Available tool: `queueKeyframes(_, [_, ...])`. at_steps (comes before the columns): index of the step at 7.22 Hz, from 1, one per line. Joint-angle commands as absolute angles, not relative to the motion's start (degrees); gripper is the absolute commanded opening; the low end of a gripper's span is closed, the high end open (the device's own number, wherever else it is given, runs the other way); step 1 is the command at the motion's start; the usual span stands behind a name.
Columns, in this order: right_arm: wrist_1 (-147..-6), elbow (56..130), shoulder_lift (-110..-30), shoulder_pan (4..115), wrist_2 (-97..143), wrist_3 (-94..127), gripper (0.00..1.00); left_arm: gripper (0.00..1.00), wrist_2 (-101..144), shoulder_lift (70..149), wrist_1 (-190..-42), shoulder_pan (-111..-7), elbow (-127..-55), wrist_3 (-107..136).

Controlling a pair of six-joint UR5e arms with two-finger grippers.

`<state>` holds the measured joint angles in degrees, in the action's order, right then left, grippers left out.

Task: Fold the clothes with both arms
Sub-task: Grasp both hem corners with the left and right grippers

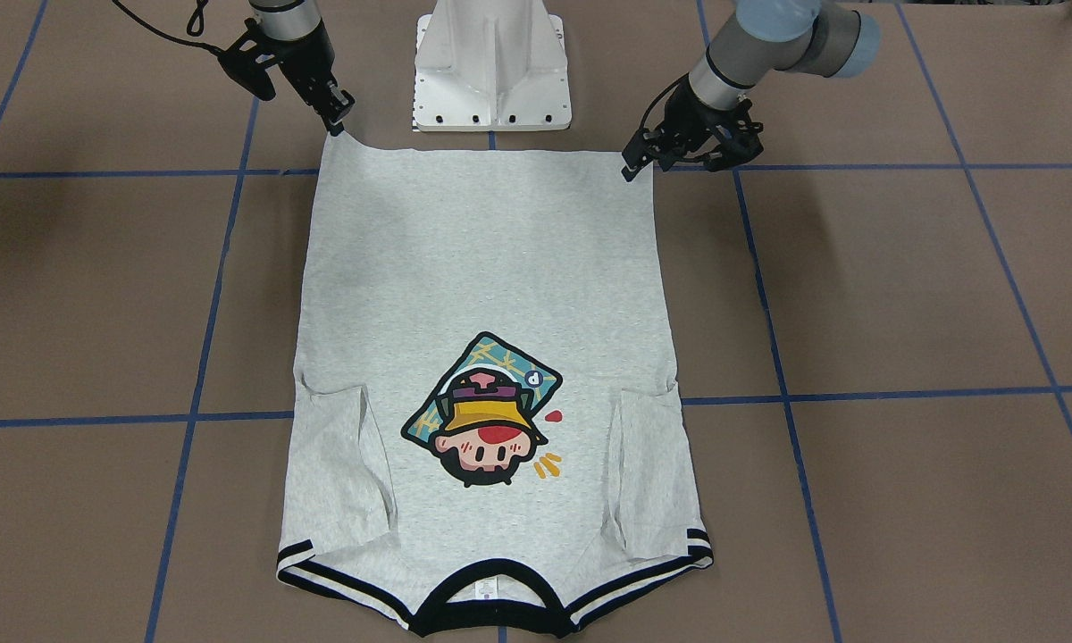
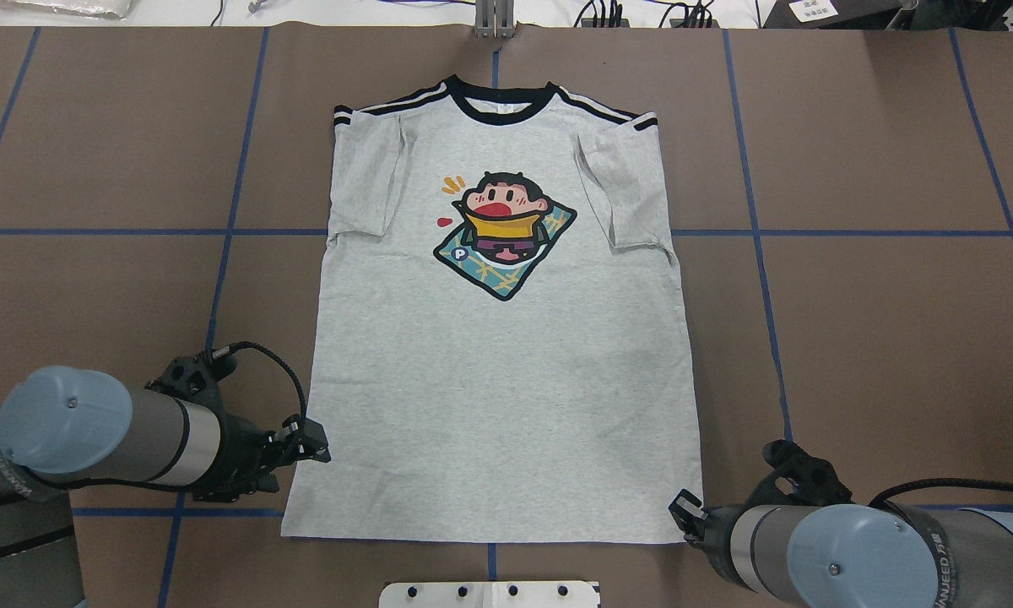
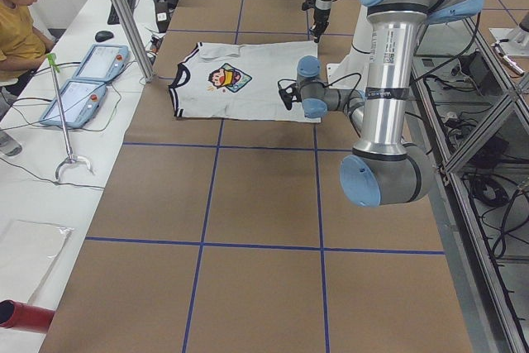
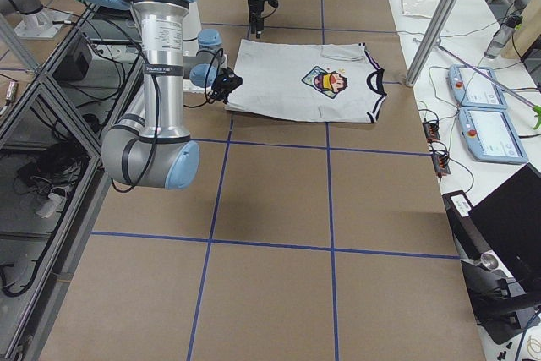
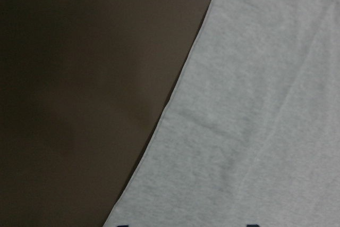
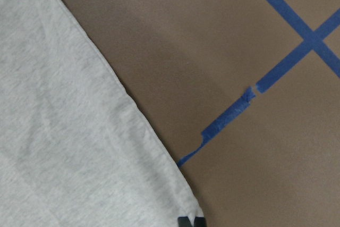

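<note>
The hem (image 1: 495, 151) will fold over the print and the folded-in sleeves when the robot carries it toward the black collar, because the body (image 1: 489, 257) lies smooth and flat.
The light grey T-shirt (image 1: 482, 268) lies flat on the brown table (image 1: 902, 286), print up, sleeves folded in, and its black collar (image 2: 500, 108) is on the far side from me. My left gripper (image 2: 316, 447) hovers open at the shirt's left edge, just above the hem corner. In the left wrist view its tips are both inside that edge of the shirt (image 5: 255, 104). My right gripper (image 1: 338, 123) is shut at the hem's right corner, which peaks up slightly towards it. In the right wrist view the joined tips meet the corner of the shirt (image 6: 64, 131).
The white pedestal base (image 1: 491, 71) stands just behind the hem. Blue tape lines (image 1: 902, 393) grid the table. A seated person (image 3: 21, 14) and two teach pendants (image 3: 91, 64) are at the side bench beyond a metal post (image 3: 124, 14).
</note>
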<state>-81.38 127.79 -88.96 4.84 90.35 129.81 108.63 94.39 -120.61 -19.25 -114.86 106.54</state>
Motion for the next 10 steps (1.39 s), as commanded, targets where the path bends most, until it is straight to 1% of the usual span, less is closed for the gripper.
queueKeyframes(1, [-81.4, 127.8, -88.9, 4.8, 90.3, 129.8, 0.00, 0.79, 107.5, 94.2, -116.3, -15.4, -115.1, 108.0])
queueKeyframes(2, [-81.4, 127.8, -88.9, 4.7, 90.3, 129.8, 0.00, 0.78, 107.1, 94.0, -116.2, -12.7, -115.0, 109.7])
queueKeyframes(4, [-81.4, 127.8, -88.9, 4.7, 90.3, 129.8, 0.00, 0.75, 107.1, 93.8, -116.2, -12.6, -115.0, 109.8])
queueKeyframes(6, [-81.4, 127.8, -88.9, 4.7, 90.3, 129.8, 0.00, 0.64, 107.1, 93.5, -116.2, -12.7, -115.0, 109.7])
queueKeyframes(9, [-81.4, 127.8, -88.9, 4.7, 90.1, 129.8, 0.00, 0.62, 105.8, 93.5, -116.2, -12.7, -114.8, 109.6])
queueKeyframes(10, [-81.4, 127.8, -88.9, 4.7, 90.1, 129.8, 0.00, 0.57, 105.8, 93.4, -116.2, -12.7, -114.7, 109.6])
